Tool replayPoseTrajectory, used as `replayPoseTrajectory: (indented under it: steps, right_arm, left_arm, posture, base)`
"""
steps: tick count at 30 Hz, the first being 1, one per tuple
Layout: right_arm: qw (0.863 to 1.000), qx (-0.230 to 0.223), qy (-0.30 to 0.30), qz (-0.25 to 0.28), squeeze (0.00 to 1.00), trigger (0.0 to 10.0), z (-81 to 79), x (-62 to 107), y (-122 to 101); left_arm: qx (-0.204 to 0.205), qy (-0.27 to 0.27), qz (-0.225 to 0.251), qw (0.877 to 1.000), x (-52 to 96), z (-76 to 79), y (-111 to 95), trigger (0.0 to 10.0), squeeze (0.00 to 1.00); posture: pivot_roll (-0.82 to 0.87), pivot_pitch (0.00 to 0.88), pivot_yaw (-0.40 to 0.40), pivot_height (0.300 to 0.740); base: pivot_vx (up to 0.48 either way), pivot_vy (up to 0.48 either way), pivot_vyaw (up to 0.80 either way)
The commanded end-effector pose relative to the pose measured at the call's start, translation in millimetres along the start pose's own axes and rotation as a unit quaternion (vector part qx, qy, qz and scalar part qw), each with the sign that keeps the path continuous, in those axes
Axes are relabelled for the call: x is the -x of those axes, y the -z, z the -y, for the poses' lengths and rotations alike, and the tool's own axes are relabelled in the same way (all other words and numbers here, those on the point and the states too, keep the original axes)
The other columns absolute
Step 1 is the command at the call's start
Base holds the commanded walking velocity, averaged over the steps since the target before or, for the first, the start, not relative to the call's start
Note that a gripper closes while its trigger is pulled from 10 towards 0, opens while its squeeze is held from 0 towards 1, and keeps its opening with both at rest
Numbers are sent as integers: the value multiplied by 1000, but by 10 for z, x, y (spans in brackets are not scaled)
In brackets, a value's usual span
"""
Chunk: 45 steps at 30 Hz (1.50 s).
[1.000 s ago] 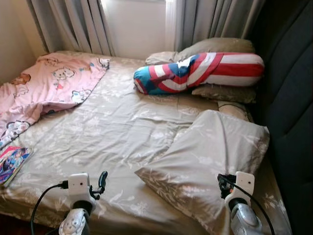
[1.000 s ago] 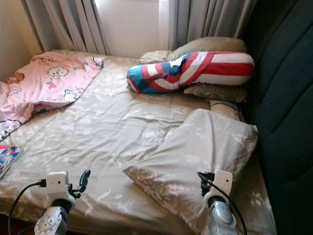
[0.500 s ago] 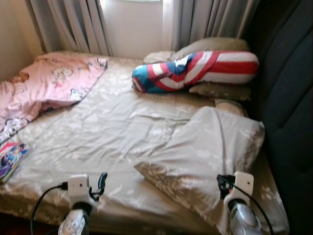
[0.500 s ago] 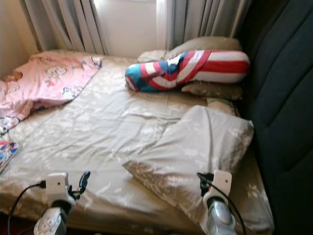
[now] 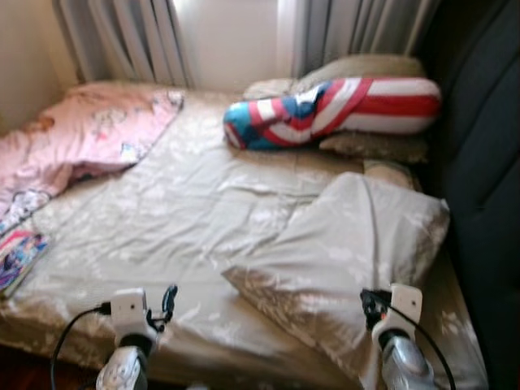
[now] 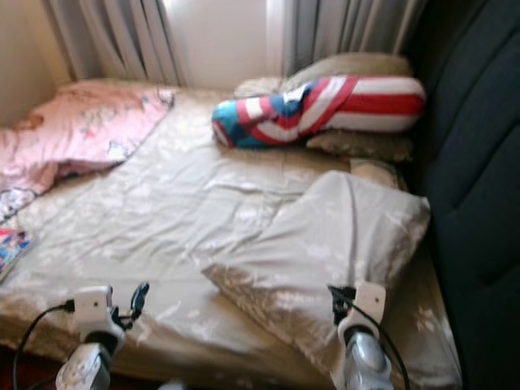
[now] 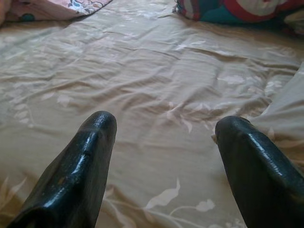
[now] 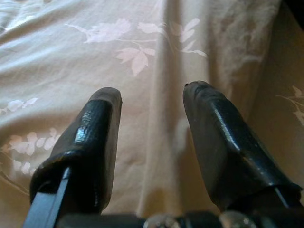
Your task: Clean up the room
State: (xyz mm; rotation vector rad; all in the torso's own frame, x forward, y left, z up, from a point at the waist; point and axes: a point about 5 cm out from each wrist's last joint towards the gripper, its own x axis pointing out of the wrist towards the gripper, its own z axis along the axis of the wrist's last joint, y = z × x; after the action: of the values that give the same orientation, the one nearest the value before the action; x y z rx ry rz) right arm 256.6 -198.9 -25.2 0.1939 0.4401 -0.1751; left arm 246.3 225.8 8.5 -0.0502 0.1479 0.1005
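Note:
I see the beige pillow's pointed corner point(image 5: 231, 277) lying free on the sheet, so I expect the pillow point(image 5: 349, 248) to swing around as one piece when I pull its edge.
A bed with a wrinkled beige floral sheet point(image 5: 187, 211) lies before me. A large beige pillow point(image 5: 341, 252) lies askew on its near right part. A red, white and blue striped bolster point(image 5: 333, 110) rests on flat pillows at the far right. A pink cartoon blanket point(image 5: 89, 138) is bunched at the far left, and a colourful book point(image 5: 16, 260) lies at the left edge. My left gripper point(image 5: 168, 299) hovers open over the sheet's near edge, with bare sheet between its fingers point(image 7: 85, 156). My right gripper point(image 8: 152, 95) is open just above the beige pillow's near corner.
A dark padded headboard point(image 5: 479, 179) runs along the right side of the bed. Grey curtains point(image 5: 130, 36) and a bright window stand behind the bed. A strip of dark floor shows at the lower left below the mattress edge.
The whole picture has shifted a little and grown blurrier, so the camera moved. Both grippers keep the same spots in it and stay open.

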Motion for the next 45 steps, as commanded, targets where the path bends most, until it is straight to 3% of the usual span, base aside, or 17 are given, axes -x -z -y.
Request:
replayPoseTrajectory:
  steps: [1, 8, 13, 14, 18, 23, 42, 43, 44, 45]
  right_arm:
    - [1000, -2, -2, 5, 0, 10000, -26, -17, -34]
    - [1000, -5, 12, -7, 0, 10000, -1, -14, -6]
    - [998, -27, 53, -27, 27, 10000, 111, -34, -20]
    - [996, -45, 69, -24, 1000, 10000, 159, -43, -51]
    - [991, -83, 107, -12, 1000, 10000, 286, -58, -134]
    - [991, -81, 107, -15, 1000, 10000, 292, -58, -131]
    - [983, -104, 131, -70, 1000, 10000, 397, 89, 175]
    - [983, -112, 125, -75, 757, 10000, 383, 94, 197]
    - [982, -117, 122, -79, 255, 10000, 374, 97, 211]
    - [982, -117, 122, -79, 255, 10000, 374, 97, 211]
  left_arm:
    - [-5, 3, 4, 1000, -6, -8, -20, 10000, 0]
    - [-8, 3, 8, 1000, 4, -14, -29, 10000, 0]
    - [-12, 5, 13, 1000, 37, -17, -42, 10000, 0]
    - [-14, 6, 15, 1000, 56, -28, -48, 10000, 0]
    - [-24, 5, 18, 1000, 129, -97, -61, 10000, 0]
    - [-32, 4, 16, 999, 191, -156, -67, 10000, 0]
    - [-58, 27, 9, 998, 301, -203, -180, 10000, 0]
    - [-59, 30, 8, 998, 319, -202, -192, 10000, 0]
    - [-59, 31, 8, 998, 327, -201, -200, 10000, 0]
    - [-59, 31, 8, 998, 327, -201, -200, 10000, 0]
  posture:
    - [44, 0, -59, 667]
    - [47, 0, -58, 667]
    - [61, 0, -52, 667]
    - [74, 0, -51, 667]
    - [99, 0, -42, 667]
    - [105, 0, -29, 667]
    - [118, 36, 25, 667]
    - [126, 41, 34, 667]
    - [127, 41, 35, 667]
    - [127, 41, 35, 667]
  base:
    - [259, 0, 0]
    - [183, 0, 0]
    - [0, 0, 0]
    - [0, 0, 0]
    - [0, 0, 0]
    - [0, 0, 0]
    - [0, 0, 0]
    - [0, 0, 0]
    - [0, 0, 0]
    - [0, 0, 0]
